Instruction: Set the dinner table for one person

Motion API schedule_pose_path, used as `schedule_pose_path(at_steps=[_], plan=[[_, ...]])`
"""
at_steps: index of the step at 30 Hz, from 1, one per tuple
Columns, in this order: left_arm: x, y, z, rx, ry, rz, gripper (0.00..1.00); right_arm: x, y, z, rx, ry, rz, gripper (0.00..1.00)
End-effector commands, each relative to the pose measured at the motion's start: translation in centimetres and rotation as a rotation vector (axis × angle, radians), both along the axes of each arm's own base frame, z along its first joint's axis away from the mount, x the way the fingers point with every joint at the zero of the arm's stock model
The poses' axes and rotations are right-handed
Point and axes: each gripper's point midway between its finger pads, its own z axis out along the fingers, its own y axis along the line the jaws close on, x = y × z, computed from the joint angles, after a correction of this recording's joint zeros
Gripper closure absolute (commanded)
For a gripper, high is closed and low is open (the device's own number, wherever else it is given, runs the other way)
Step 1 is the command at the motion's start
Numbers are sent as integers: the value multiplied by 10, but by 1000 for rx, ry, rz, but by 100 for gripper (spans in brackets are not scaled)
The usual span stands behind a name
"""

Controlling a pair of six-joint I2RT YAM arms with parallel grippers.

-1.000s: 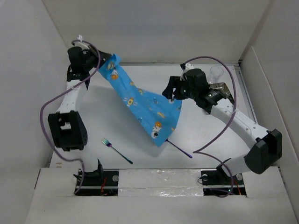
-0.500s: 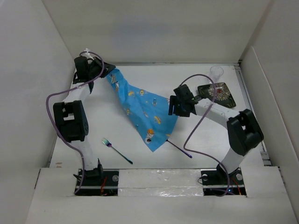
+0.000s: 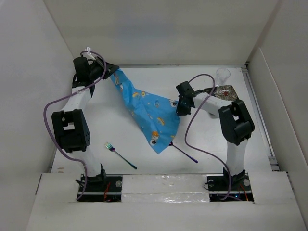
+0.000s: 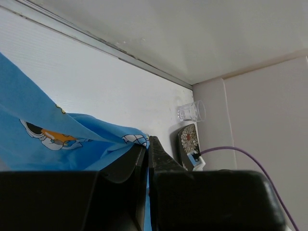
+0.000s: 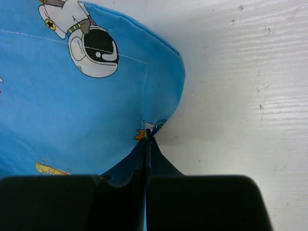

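Observation:
The placemat lies slanted in folds and its lower tip is over the thin utensil, so the robot's right gripper should pull the placemat toward the plate [image 3: 225,92] and spread it out flat.
A blue cartoon-print placemat [image 3: 149,113] stretches slantwise across the white dinner table [image 3: 110,130], crumpled and partly lifted. My left gripper [image 3: 111,70] is at the far left corner, shut on the cloth's upper end; in the left wrist view the blue fabric [image 4: 43,144] runs between the closed fingers of the left gripper [image 4: 147,142]. My right gripper [image 3: 180,109] is shut on the placemat's right corner. In the right wrist view the right gripper [image 5: 147,137] pinches a fold of the cloth [image 5: 72,96] just above the table [image 5: 240,96].
A fork [image 3: 120,155] lies at the near left. A thin dark utensil [image 3: 185,154] lies by the cloth's lower tip. A clear glass [image 3: 223,74] and a dark flower-patterned plate [image 3: 227,93] sit at the far right, under the right arm. White walls enclose the table.
The right gripper came down onto the placemat's right corner and shut on it, its arm folding back. The cloth's lower tip shifted a little left. The left gripper stayed shut.

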Motion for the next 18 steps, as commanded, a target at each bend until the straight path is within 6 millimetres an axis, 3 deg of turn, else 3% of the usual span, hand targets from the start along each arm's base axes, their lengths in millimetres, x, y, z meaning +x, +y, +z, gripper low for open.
schedule_pose_path(at_steps=[1,3,5,6,10,12,13,14,17,18], plan=[[-19,-6,56,15,-135,-37,100,28,-1,40,19,-119,-33,100],[-21,-4,68,30,-156,-30,100,55,-10,97,26,-272,-53,100],[-28,-3,74,57,-173,-26,100,71,-16,124,17,-341,-46,100],[-30,-3,73,63,-174,-26,100,88,-23,147,25,-393,-70,100],[-44,-6,50,79,-155,-45,100,127,-46,155,1,-424,-120,100],[-52,-9,20,67,-117,-59,100,152,-60,150,-7,-445,-150,100],[-52,-9,20,69,-117,-64,100,160,-64,146,-5,-449,-159,100],[-55,-5,-5,75,-75,-67,100,171,-71,135,-13,-417,-172,97],[-57,5,-29,80,-18,-64,96,184,-78,129,-33,-407,-177,66],[-55,14,-41,113,6,-37,88,187,-83,129,-27,-402,-176,37]])
